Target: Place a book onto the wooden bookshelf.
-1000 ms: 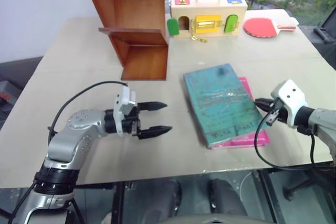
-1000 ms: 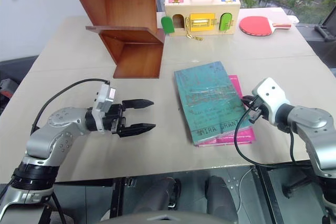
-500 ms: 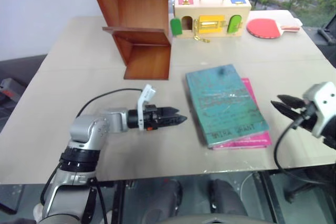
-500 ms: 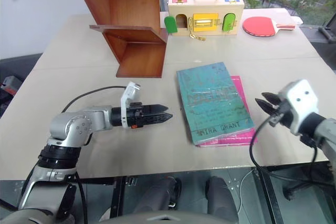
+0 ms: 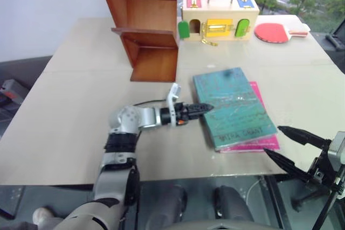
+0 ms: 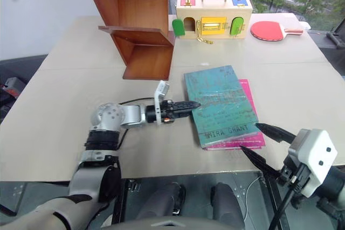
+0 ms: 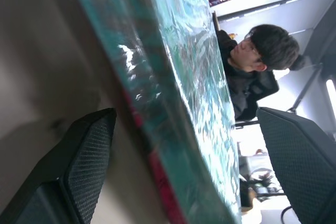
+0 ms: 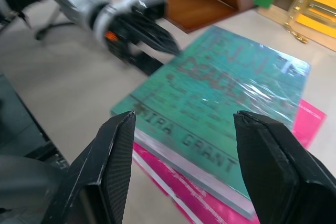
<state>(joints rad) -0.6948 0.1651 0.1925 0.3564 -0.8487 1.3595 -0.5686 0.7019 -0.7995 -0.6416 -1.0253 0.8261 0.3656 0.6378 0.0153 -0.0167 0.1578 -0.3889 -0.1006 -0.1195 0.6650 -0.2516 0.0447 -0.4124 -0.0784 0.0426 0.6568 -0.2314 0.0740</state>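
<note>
The pink book juts out (image 5: 259,95) from under the teal-blue book toward my right gripper. I should use my left gripper to pick up the teal-blue book by its opposite edge (image 5: 208,122).
The teal-blue book (image 5: 232,106) lies flat on the table, on top of a pink book (image 5: 261,143). My left gripper (image 5: 204,108) reaches in level from the left. It is open, and its fingers (image 7: 86,166) stand above and below the book's (image 7: 178,77) left edge. My right gripper (image 6: 263,145) hangs open near the table's front right edge, apart from the book (image 8: 226,93), with nothing between its fingers (image 8: 113,161). The reddish-brown wooden bookshelf (image 5: 148,25) stands at the back left of the table.
A pale wooden box with coloured doors (image 5: 218,17) and a red table tennis paddle (image 5: 275,30) sit at the table's far side. A seated person (image 7: 252,66) is beyond the table. The table's front edge (image 5: 178,173) runs close to the books.
My left gripper has moved right to the book's left edge and rolled over. My right gripper has opened and drawn back from the book's right edge toward the table's front.
</note>
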